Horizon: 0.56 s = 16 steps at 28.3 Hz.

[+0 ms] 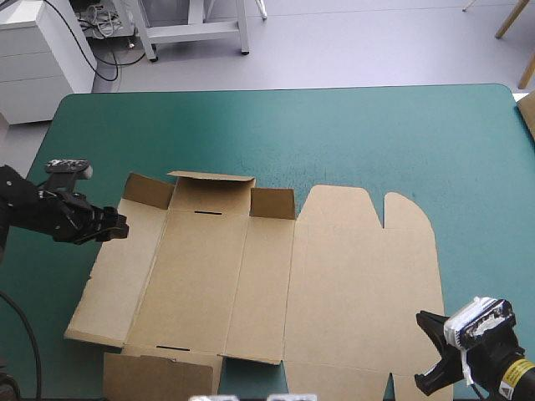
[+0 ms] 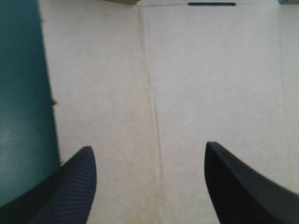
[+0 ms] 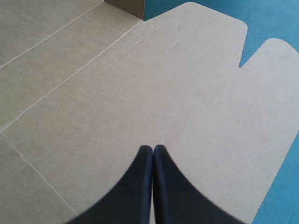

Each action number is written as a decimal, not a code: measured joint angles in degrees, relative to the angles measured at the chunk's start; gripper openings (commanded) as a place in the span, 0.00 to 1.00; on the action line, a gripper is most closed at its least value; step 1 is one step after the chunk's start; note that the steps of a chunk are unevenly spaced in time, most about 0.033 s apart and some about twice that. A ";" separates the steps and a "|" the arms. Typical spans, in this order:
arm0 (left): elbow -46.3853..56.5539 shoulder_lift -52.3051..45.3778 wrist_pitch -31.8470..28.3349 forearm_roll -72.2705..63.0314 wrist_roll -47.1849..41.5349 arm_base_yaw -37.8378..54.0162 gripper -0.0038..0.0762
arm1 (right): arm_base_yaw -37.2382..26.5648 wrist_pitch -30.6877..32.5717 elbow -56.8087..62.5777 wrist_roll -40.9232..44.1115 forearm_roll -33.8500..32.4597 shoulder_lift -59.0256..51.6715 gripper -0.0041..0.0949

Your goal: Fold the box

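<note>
The brown box's long side panel [image 1: 122,269] has a straight crease [image 1: 151,274] running along it. The panel will swing up into a standing side of the box when I fold it.
The brown box [image 1: 276,276] lies as a flat cut sheet in the middle of the table. At its far edge a wall panel and its two corner flaps [image 1: 211,194] stand partly raised. My left gripper [image 1: 121,225] hovers at the sheet's left edge. In the left wrist view its fingers are open [image 2: 148,147] over the left side panel [image 2: 187,93], with a crease running between them. My right gripper [image 1: 428,355] sits at the sheet's near right corner. The right wrist view shows it shut [image 3: 153,147] with nothing held, low over the lid panel [image 3: 140,84].
Bare teal-green cover [image 1: 351,134] runs from the sheet to the table's far edge and also down the right side [image 1: 485,234]. A pale brown object [image 1: 528,113] pokes in at the table's right edge. The sheet's near flaps [image 1: 159,376] reach the front edge.
</note>
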 measured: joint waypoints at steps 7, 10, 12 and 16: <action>0.00 2.85 -0.02 0.00 2.56 7.36 0.64 | 0.00 -0.12 0.00 0.00 0.00 0.00 0.02; 2.07 4.69 -0.43 0.25 3.11 9.28 0.64 | 0.00 -0.14 0.00 0.00 0.00 0.00 0.02; 3.94 5.37 -0.57 0.95 3.50 10.07 0.64 | 0.00 -0.14 0.00 0.00 0.00 0.00 0.02; 8.68 6.36 -0.77 3.32 3.77 11.86 0.64 | 0.00 -0.14 0.00 0.00 0.00 0.00 0.02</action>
